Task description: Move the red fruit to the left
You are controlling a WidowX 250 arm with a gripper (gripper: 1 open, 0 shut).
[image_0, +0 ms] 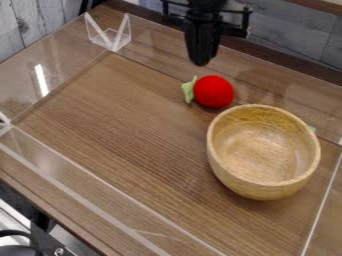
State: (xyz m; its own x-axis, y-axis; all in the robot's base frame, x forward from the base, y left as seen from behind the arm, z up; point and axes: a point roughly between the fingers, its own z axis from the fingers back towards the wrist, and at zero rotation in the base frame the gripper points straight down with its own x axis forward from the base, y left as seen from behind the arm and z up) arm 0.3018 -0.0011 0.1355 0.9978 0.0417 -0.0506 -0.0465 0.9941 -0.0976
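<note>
The robot gripper's fingers are pressed together (203, 59) above the red fruit, so the robot should open them and lower them around the fruit's sides (214, 92) before it moves the fruit.
The red fruit (214, 91), round and fuzzy with a pale green leaf on its left side, rests on the wooden table just beyond the wooden bowl. My gripper (201, 60) hangs straight above it, pointing down and clear of the fruit. Its black fingers are pressed together and hold nothing.
A large wooden bowl (222, 130) stands to the right front of the fruit, nearly touching it. Clear acrylic walls (54, 70) ring the table, and a small clear bracket (107, 32) sits at the back left. Bare wood stretches to the left of the fruit.
</note>
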